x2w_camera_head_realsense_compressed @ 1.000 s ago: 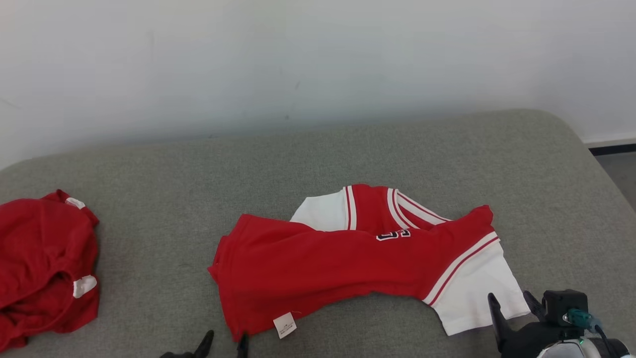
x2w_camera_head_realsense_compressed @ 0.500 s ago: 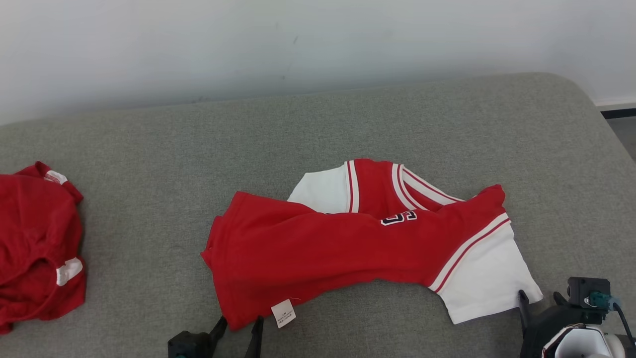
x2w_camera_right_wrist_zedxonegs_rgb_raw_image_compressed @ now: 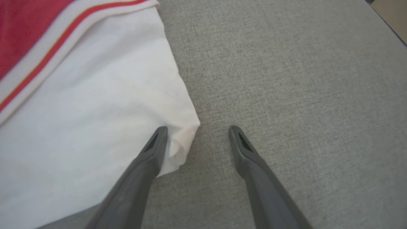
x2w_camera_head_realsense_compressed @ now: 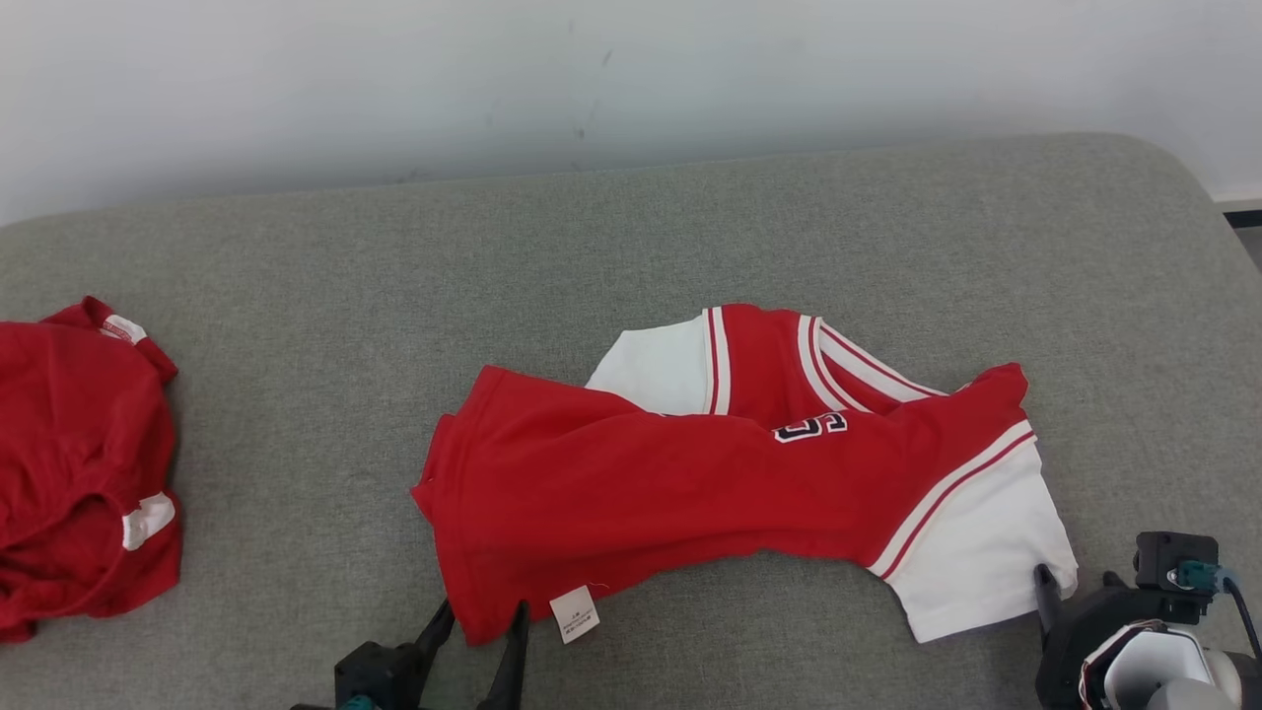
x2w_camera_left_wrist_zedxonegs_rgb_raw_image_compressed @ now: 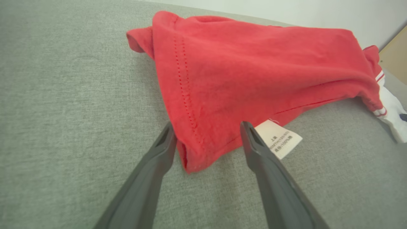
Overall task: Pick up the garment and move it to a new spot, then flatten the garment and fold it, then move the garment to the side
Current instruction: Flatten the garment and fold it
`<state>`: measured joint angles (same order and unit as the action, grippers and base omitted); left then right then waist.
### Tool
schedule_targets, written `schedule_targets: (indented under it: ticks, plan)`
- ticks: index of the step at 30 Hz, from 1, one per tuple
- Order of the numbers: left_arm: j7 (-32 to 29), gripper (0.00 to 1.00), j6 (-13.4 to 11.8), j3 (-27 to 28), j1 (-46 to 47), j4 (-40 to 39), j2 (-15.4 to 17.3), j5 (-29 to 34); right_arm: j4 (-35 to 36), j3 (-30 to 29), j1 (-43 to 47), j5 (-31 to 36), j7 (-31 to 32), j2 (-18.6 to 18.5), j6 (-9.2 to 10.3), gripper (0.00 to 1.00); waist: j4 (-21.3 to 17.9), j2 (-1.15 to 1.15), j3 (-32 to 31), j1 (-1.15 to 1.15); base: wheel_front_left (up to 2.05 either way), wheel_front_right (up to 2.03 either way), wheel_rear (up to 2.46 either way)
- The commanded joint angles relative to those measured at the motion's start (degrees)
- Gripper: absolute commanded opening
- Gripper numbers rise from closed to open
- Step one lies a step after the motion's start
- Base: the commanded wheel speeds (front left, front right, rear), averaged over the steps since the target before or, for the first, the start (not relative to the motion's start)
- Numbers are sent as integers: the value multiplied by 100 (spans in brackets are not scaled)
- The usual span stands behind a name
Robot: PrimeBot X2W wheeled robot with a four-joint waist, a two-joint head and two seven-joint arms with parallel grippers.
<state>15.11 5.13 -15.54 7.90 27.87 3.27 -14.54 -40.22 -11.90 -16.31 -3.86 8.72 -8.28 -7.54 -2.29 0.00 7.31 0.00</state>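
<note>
The garment (x2w_camera_head_realsense_compressed: pixel 663 479) will open out and show more hidden print when I lift and pull it, because black lettering (x2w_camera_head_realsense_compressed: pixel 811 427) is cut off at a fold.
The garment (x2w_camera_head_realsense_compressed: pixel 690 483), a red jersey with white sleeves and striped trim, lies crumpled across the middle of the grey cushion (x2w_camera_head_realsense_compressed: pixel 325 296). My left gripper (x2w_camera_head_realsense_compressed: pixel 478 631) is open at the bottom edge, its fingers straddling the red hem corner. In the left wrist view the hem corner of the garment (x2w_camera_left_wrist_zedxonegs_rgb_raw_image_compressed: pixel 197 149) sits between the spread fingers of the left gripper (x2w_camera_left_wrist_zedxonegs_rgb_raw_image_compressed: pixel 206 133), and a white care label (x2w_camera_left_wrist_zedxonegs_rgb_raw_image_compressed: pixel 279 138) lies just right of it. My right gripper (x2w_camera_head_realsense_compressed: pixel 1075 592) is open at the near white sleeve corner. In the right wrist view the right gripper (x2w_camera_right_wrist_zedxonegs_rgb_raw_image_compressed: pixel 197 130) has that sleeve corner (x2w_camera_right_wrist_zedxonegs_rgb_raw_image_compressed: pixel 181 140) between its fingers.
A second red garment (x2w_camera_head_realsense_compressed: pixel 79 463) lies bunched at the cushion's left end. A white wall (x2w_camera_head_realsense_compressed: pixel 631 79) rises behind the cushion. The cushion's rounded right edge (x2w_camera_head_realsense_compressed: pixel 1218 227) drops off near my right arm.
The head camera has tilted down and shifted. My left gripper has advanced so its fingers now flank the hem corner. My right gripper sits nearer the sleeve corner.
</note>
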Motion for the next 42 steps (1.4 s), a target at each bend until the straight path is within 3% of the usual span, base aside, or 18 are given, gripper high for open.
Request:
schedule_targets:
  ticks: [1, 5, 6, 7, 10, 11, 12, 13, 15, 27, 33, 42]
  plan:
    - [3, 100, 15, 2, -77, -54, 31, 19, -228, 140, 47, -77, 180, 65, 5, 100, 13, 0, 5, 0, 0, 0, 0]
    - [4, 99, 0, 12, -170, -155, 53, 18, -426, 461, 72, -353, 344, 163, -21, 100, 23, 0, -4, 0, 0, 0, 0]
    - [4, 92, -2, 18, -183, -185, 56, 10, -451, 541, 83, -441, 371, 181, -23, 100, 24, 0, -8, 0, 0, 0, 0]
    - [4, 73, -1, 14, -215, -188, 63, 1, -471, 628, 93, -509, 388, 164, -24, 100, 25, 0, -14, 0, 0, 0, 0]
    - [4, 35, 3, 5, -257, -186, 76, -29, -512, 815, 99, -681, 414, 112, -28, 100, 18, 0, -22, 0, 0, 0, 0]
    - [4, 21, 5, -6, -245, -178, 75, -36, -525, 859, 92, -742, 416, 99, -28, 95, 19, 0, -23, 0, 0, 0, 0]
    - [-5, 0, 7, -16, -240, -160, 76, -44, -541, 904, 85, -795, 435, 88, -28, 46, 20, 0, -26, 0, 0, 0, 0]
    - [-32, 0, 7, -26, -242, -129, 75, -54, -561, 934, 81, -841, 448, 69, -28, 39, 22, 0, -29, 0, 0, 0, 0]
    - [-67, 0, -1, -33, -246, -78, 74, -88, -592, 964, 63, -898, 461, 10, -27, 0, 30, 0, -43, 0, 0, 0, 0]
    - [-60, 0, 88, 138, -147, -319, 32, -685, 235, 774, -64, -1754, -267, -108, -1, 0, 117, 0, -232, 0, 0, 0, 0]
    - [-248, 0, 162, 257, 52, -910, 16, -1280, 1333, 828, -15, -2413, -358, -207, -1, 0, 74, 0, -353, 0, 0, 0, 0]
    - [-1197, 0, 230, 284, 1178, -1662, 410, -2006, 2943, 870, -531, -2962, 148, -299, -1, 0, -150, 0, -143, 0, 0, 0, 0]
